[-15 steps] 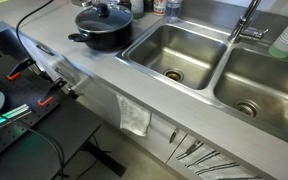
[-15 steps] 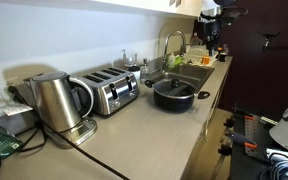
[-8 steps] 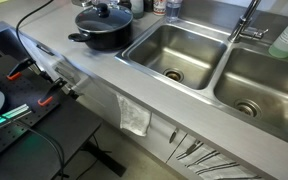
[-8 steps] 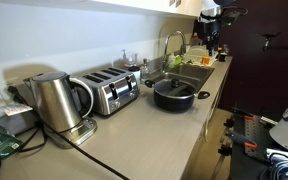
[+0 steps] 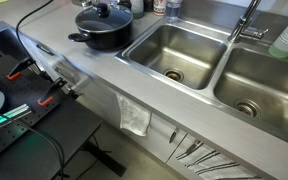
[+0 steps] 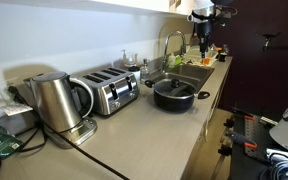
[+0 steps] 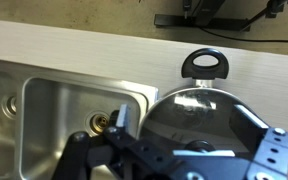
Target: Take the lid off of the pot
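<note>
My gripper is high up toward the sink (image 6: 191,74) and off the centre of the lid's black knob (image 5: 102,9). Next, I turn my gripper and move it back over the knob before I lower it.
The black pot (image 5: 102,36) stands on the counter beside the sink, with the glass lid (image 5: 104,18) on it. Both also show in an exterior view: the pot (image 6: 174,97) and the lid (image 6: 174,88). In the wrist view the lid (image 7: 199,112) fills the lower middle, its black knob (image 7: 198,146) is near the bottom edge, and a pot handle (image 7: 206,65) lies beyond it. My gripper (image 7: 184,118) is open high above the lid, with its fingers spread to either side of it. It hangs far above the sink area in an exterior view (image 6: 203,40).
A double steel sink (image 5: 184,50) with a tap (image 5: 246,25) lies next to the pot. A toaster (image 6: 109,92) and a kettle (image 6: 52,100) stand on the counter. Bottles (image 5: 159,6) stand behind the pot. A towel (image 5: 134,118) hangs below the counter edge.
In the exterior view that shows the arm, the gripper has shifted a little left, toward the pot. The pot and lid have not moved.
</note>
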Controlling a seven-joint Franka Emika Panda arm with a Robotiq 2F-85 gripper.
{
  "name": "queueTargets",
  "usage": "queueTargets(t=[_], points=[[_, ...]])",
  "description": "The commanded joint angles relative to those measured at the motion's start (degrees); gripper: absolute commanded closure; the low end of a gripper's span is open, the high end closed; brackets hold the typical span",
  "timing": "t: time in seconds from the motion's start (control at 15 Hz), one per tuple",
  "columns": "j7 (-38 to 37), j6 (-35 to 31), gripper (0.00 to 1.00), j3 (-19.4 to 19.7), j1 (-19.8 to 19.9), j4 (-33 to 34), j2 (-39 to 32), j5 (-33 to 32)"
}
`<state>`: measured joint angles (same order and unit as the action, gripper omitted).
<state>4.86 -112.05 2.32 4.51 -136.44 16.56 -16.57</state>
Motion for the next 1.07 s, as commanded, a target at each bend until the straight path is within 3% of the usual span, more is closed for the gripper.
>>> queueTargets(t=[0.0, 0.53, 1.0], points=[[3.2, -2.4, 0.0, -2.8, -3.8, -1.3, -0.1, -2.1], [10.3, -9.4, 0.0, -7.9, -10.6, -2.0, -2.3, -4.0], [15.5, -13.6, 0.0, -5.1, -9.4, -0.8, -5.3, -2.2]])
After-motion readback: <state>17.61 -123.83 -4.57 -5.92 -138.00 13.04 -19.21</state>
